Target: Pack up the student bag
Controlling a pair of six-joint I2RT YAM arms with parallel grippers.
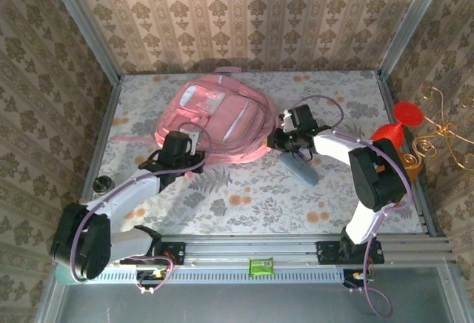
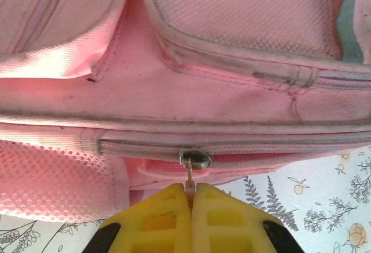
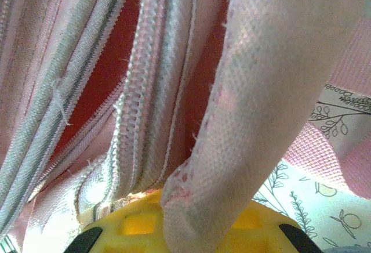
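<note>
My left gripper should take the panel's teal strip (image 2: 349,35) and pull the panel back before packing the grey pouch, because the bag's front panel covers the bag's unzipped opening (image 1: 261,132).
The student bag (image 1: 215,115), a large pink backpack, lies flat at the back middle of the table. My left gripper (image 1: 189,142) is at its near left edge. In the left wrist view the yellow fingers (image 2: 168,218) are shut on the metal zipper pull (image 2: 190,174) that hangs from the slider (image 2: 195,158). My right gripper (image 1: 279,136) is at the bag's right side. It (image 3: 191,209) is shut on a pink webbing strip (image 3: 272,96) of the bag, beside open zipper teeth (image 3: 145,108) and the red lining (image 3: 110,61).
A grey oblong pouch (image 1: 300,167) lies on the floral table just near of the right gripper. A small dark object (image 1: 102,184) sits at the left table edge. A green tag (image 1: 261,266) is on the front rail. Patterned walls enclose the table.
</note>
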